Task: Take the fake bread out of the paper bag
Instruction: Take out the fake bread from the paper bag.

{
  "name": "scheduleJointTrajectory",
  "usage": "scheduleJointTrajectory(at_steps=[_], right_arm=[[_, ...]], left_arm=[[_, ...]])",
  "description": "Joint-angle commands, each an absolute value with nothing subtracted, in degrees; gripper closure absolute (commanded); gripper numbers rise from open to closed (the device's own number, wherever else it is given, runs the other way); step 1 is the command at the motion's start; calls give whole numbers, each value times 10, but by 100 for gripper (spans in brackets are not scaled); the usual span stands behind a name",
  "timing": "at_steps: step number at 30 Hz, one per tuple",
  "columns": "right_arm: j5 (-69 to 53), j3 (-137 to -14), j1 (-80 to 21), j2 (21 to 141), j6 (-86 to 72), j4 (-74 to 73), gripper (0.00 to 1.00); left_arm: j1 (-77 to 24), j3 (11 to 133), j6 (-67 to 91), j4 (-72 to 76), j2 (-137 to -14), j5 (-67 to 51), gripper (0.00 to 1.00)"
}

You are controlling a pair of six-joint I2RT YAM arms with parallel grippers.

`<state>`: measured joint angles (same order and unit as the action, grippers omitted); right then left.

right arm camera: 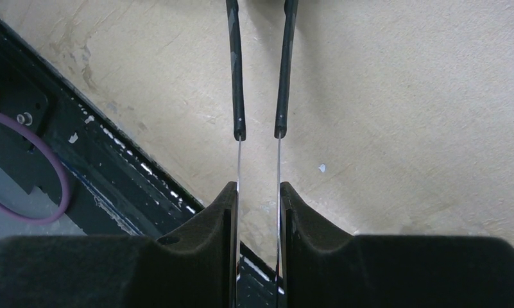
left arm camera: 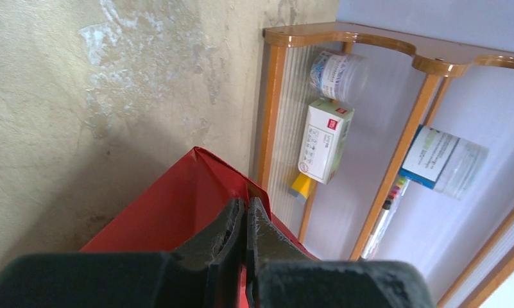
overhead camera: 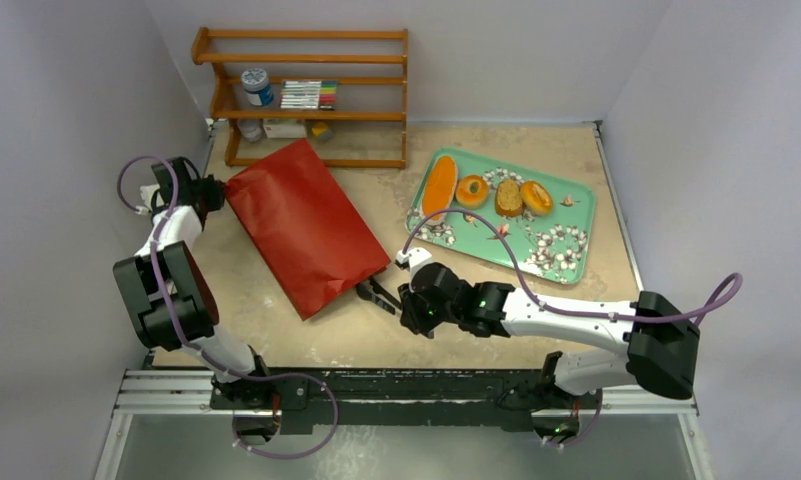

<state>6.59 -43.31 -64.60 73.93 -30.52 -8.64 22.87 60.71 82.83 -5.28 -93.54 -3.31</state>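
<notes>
The tongs are empty at the red paper bag's opening (overhead camera: 348,292), so my left gripper should lift the bag's raised back corner (overhead camera: 240,190) still higher to make the fake bread slide toward the bag's opening.
The red paper bag (overhead camera: 306,225) is tilted with its back end raised off the table, running from back left to front right. My left gripper (overhead camera: 219,190) is at its back-left corner, shut on a fold of the red paper bag (left arm camera: 171,212); its jaws (left arm camera: 246,205) press together there. Four pieces of fake bread lie on the green tray (overhead camera: 566,240): a long loaf (overhead camera: 439,187), a bun (overhead camera: 472,190), a slice (overhead camera: 509,197) and another bun (overhead camera: 536,198). My right gripper (overhead camera: 401,298) (right arm camera: 258,186) holds thin black-tipped tongs (right arm camera: 238,96) just off the bag's front-right end, with nothing between the tips.
A wooden shelf (overhead camera: 306,90) with jars, a box and markers stands at the back, right behind the bag's far corner. The black base rail (right arm camera: 113,160) runs along the near table edge, close under my right gripper.
</notes>
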Motion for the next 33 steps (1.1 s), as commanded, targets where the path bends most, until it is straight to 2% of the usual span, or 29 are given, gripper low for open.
scheduleJointTrajectory(at_steps=[1,14,23,33], right_arm=[[82,-435,-650,738,-308,-51,73],[92,-470,-649,759,-301,-61,74],[85,-495,-650,776,-293,-65,74],[83,-504,-649,779,-282,-77,75]], left_arm=[[231,619,849,-12,-897,-53,100],[205,594,824,-32,-782,-50,100],[200,561,816,-36,-769,-39,100],[193,610,815,-61,-763,-13,100]])
